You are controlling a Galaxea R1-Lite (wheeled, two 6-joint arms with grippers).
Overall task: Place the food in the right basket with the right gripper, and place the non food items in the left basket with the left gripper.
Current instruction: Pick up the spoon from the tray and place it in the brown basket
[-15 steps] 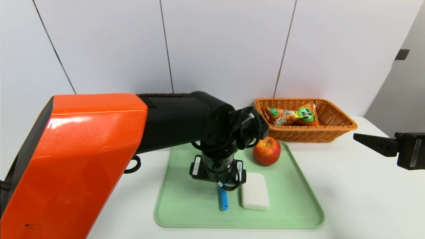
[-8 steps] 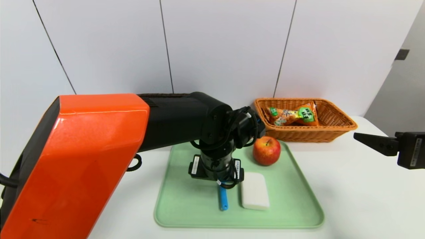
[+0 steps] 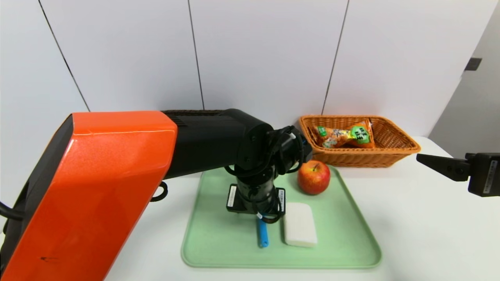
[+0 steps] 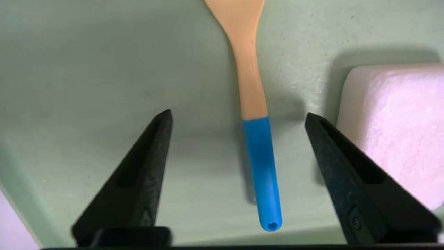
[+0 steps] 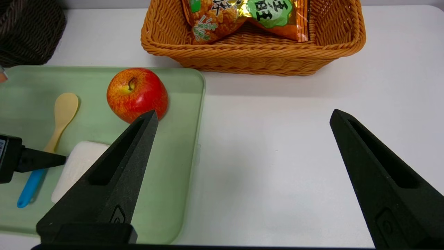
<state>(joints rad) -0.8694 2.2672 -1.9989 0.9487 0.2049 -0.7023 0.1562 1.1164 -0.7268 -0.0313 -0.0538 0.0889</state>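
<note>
The blue handle (image 4: 263, 173) is at a slant between my left gripper's fingers. The spoon (image 4: 249, 71) will swing into line with the fingers when I grip and lift.
A spoon (image 4: 258, 156) with a tan bowl and blue handle lies on the green tray (image 3: 218, 249). My left gripper (image 4: 237, 116) is low over it, open, one finger on each side of the blue handle with gaps both sides. A white block (image 3: 299, 229) lies just right of the spoon (image 3: 262, 234). A red apple (image 3: 313, 177) sits at the tray's back right. The right basket (image 3: 394, 156), orange wicker, holds snack packs (image 3: 343, 136). The dark left basket (image 5: 27, 31) is mostly hidden behind my left arm. My right gripper (image 5: 243, 113) hovers open over bare table, right of the tray.
My orange and black left arm (image 3: 117, 175) fills the left of the head view and hides the table there. The white table (image 3: 410, 234) runs right of the tray to its edge. A white panelled wall stands close behind the baskets.
My left wrist has shifted slightly over the spoon. The spoon, block and apple have not moved. The right gripper has risen a touch.
</note>
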